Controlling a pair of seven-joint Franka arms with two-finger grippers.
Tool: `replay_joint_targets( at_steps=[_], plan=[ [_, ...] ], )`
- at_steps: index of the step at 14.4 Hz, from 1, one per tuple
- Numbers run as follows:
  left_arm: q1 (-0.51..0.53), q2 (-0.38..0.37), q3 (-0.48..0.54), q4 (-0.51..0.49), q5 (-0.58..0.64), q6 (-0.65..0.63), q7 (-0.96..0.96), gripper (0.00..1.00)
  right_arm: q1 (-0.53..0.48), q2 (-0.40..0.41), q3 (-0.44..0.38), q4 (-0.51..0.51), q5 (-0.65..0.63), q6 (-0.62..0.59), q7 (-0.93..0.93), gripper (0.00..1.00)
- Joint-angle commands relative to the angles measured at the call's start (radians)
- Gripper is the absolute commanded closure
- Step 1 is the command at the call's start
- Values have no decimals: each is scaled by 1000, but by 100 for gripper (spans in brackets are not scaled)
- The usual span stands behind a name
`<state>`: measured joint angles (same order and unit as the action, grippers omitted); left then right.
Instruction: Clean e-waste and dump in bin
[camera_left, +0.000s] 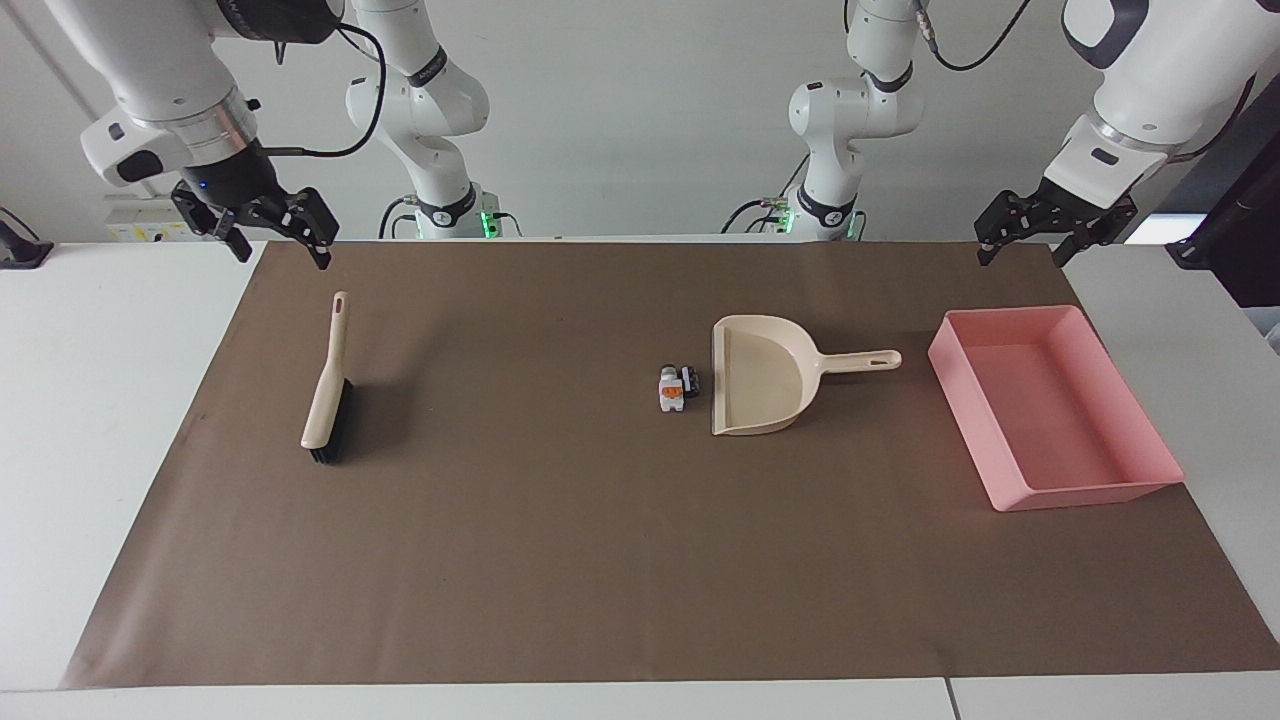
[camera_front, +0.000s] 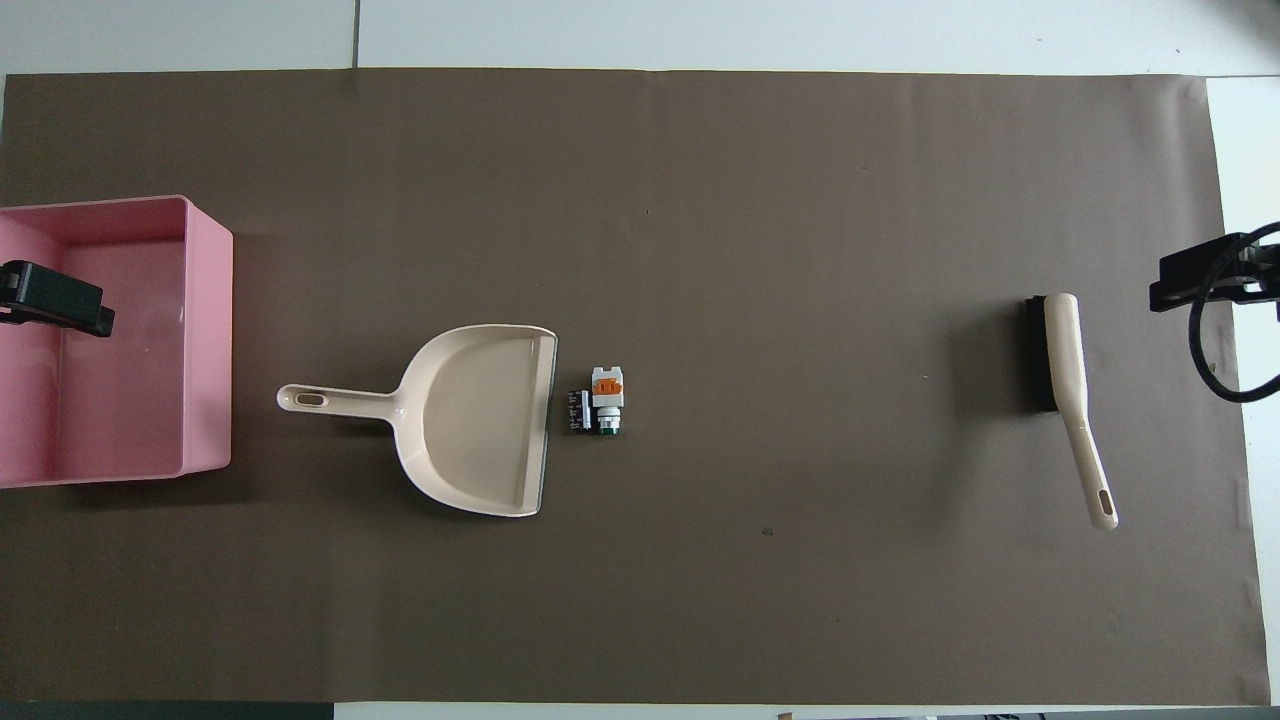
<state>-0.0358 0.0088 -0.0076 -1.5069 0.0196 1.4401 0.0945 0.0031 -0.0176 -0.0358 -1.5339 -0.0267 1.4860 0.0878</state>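
The beige dustpan has a curved side at its handle end (camera_front: 410, 409), so when I lift the dustpan, the swept e-waste (camera_front: 599, 402) should stay together near that end.
The e-waste (camera_left: 677, 386) is a white-grey bit with orange and green marks and a small black block. It lies on the brown mat just in front of the mouth of the beige dustpan (camera_left: 760, 378). Both also show in the overhead view: the e-waste (camera_front: 598, 400) and the dustpan (camera_front: 480, 420). The pink bin (camera_left: 1085, 493) stands empty at the left arm's end, beside the dustpan's handle. My left gripper (camera_left: 1025, 252) hangs open and empty, raised over the bin's (camera_front: 208, 340) end of the mat. My right gripper (camera_left: 280, 250) hangs open and empty, raised over the mat's corner.
A beige hand brush with black bristles (camera_left: 328, 385) lies on the mat at the right arm's end, its handle pointing toward the robots; it also shows in the overhead view (camera_front: 1065, 370). The brown mat (camera_left: 560, 560) covers most of the white table.
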Motion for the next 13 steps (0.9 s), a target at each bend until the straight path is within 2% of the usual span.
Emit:
replay_joint_targets(
  at_steps=[1, 7, 13],
  plan=[
    [-12, -10, 6, -10, 20, 10, 2, 1, -9, -1, 4, 9, 4, -16, -22, 1],
    [0, -10, 6, -10, 20, 26, 65, 1, -11, -1, 4, 9, 4, -23, -23, 1],
    [25, -12, 6, -24, 16, 60, 373, 1, -11, -7, 2, -3, 2, -21, -20, 1]
  ],
)
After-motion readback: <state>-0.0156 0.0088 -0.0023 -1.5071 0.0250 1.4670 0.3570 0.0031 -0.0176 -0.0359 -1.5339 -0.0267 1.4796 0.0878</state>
